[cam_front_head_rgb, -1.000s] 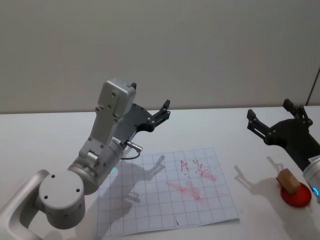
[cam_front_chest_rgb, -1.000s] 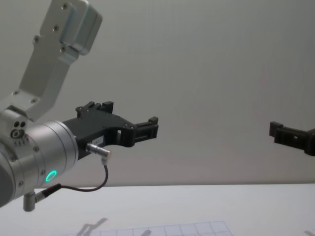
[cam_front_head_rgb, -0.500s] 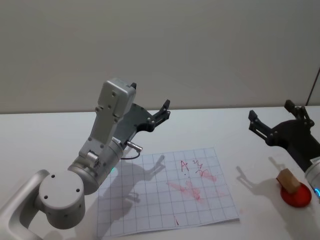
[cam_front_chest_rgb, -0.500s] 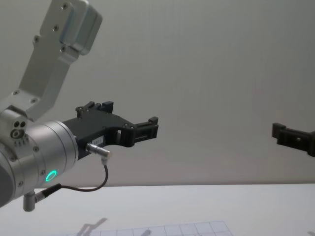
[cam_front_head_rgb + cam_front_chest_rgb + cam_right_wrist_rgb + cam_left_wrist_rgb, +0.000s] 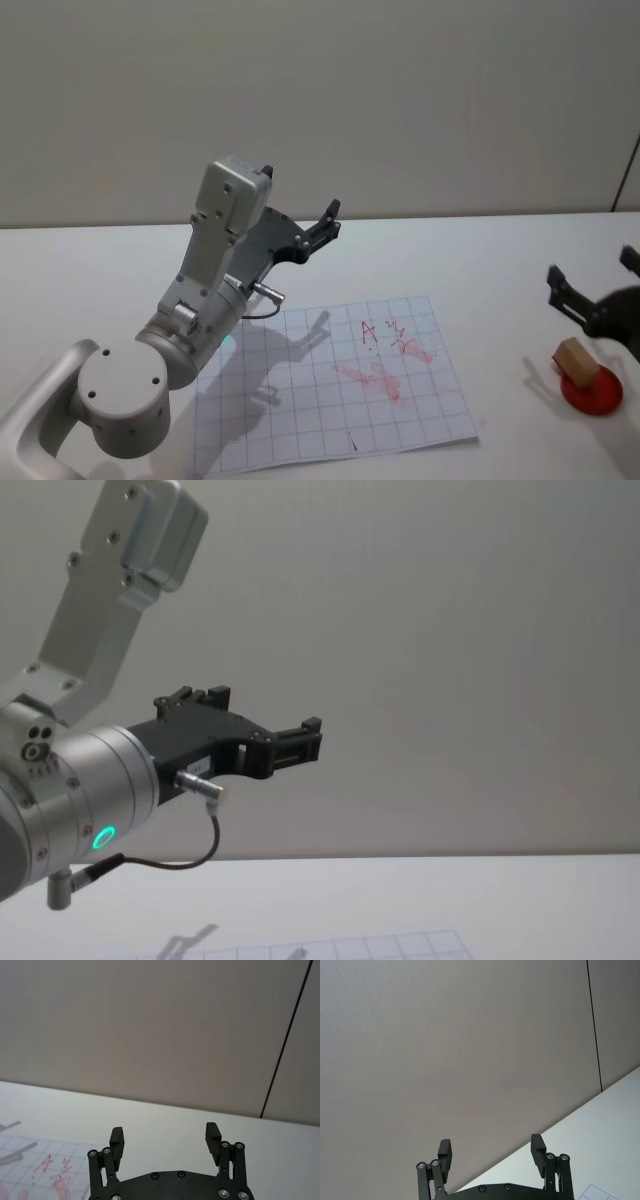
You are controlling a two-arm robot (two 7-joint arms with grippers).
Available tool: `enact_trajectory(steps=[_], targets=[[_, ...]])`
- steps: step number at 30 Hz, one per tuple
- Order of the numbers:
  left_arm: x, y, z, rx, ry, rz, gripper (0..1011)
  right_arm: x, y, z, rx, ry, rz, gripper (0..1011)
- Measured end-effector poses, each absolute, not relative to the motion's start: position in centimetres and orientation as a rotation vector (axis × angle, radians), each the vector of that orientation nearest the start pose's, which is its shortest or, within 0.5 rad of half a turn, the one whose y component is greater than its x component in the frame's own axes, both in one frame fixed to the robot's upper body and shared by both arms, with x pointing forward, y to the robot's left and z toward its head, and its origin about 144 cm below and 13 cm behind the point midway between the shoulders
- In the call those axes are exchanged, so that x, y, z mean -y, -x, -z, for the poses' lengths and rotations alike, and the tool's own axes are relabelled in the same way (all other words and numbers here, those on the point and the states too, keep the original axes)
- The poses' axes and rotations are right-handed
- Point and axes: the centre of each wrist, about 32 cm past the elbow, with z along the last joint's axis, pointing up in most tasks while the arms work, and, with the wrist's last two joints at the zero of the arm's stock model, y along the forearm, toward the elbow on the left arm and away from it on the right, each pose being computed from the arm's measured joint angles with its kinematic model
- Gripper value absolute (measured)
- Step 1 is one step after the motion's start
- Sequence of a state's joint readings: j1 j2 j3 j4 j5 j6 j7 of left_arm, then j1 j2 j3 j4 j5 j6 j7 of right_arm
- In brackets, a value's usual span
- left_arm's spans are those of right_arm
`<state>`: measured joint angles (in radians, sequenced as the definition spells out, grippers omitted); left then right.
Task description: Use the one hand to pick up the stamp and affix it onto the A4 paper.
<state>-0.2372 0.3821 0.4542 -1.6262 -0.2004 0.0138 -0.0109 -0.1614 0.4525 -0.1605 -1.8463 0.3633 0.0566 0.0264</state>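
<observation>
I expect the A4 paper [image 5: 370, 948] to shift a little when I press the stamp and lift it off, because the paper's far corner [image 5: 453, 933] lies loose and unpinned.
The stamp [image 5: 576, 359], a small wooden block, stands on a round red ink pad [image 5: 592, 393] at the table's right edge. The A4 paper [image 5: 300, 400], a white gridded sheet with red marks near its right half, lies in the middle of the table and also shows as paper [image 5: 25, 1160] and paper [image 5: 330, 948]. My right gripper [image 5: 592, 270] hangs open just beyond and above the stamp, holding nothing; the right gripper [image 5: 165, 1136] points over the table toward the wall. My left gripper [image 5: 330, 220] is raised above the paper's far left, open and empty, seen as left gripper [image 5: 491, 1150] and left gripper [image 5: 312, 740].
The white table [image 5: 100, 270] runs back to a plain grey wall [image 5: 400, 100]. My left arm's large grey joints [image 5: 125, 390] stand over the table's near left corner.
My right gripper has drawn back to the right and lower, toward the stamp, and has left the chest view. The left arm, paper and stamp have stayed put.
</observation>
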Motion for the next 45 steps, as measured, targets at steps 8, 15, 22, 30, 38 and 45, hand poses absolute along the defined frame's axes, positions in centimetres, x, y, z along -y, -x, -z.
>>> enact_trajectory(steps=[8,15,22,30,38,45], targets=[[-19.8,-49.2,-120.4,0.268,-0.061,-1.124,1001,29.0,-38.7,-117.2,-0.029,0.141,1.293,1001],[-19.8,-49.2,-120.4,0.268,-0.061,-1.124,1001,30.0,-37.8,-116.7,-0.055,0.209,1.293,1001],[-19.8,-49.2,-120.4,0.268,-0.061,-1.124,1001,30.3,-37.7,-116.1,-0.071,0.265,1.280,1001],[-19.8,-49.2,-120.4,0.268,-0.061,-1.124,1001,30.2,-38.3,-115.4,-0.084,0.312,1.253,1001],[-19.8,-49.2,-120.4,0.268,-0.061,-1.124,1001,29.9,-39.1,-114.8,-0.095,0.343,1.232,1001],[-19.8,-49.2,-120.4,0.268,-0.061,-1.124,1001,29.6,-39.7,-114.4,-0.099,0.360,1.221,1001]])
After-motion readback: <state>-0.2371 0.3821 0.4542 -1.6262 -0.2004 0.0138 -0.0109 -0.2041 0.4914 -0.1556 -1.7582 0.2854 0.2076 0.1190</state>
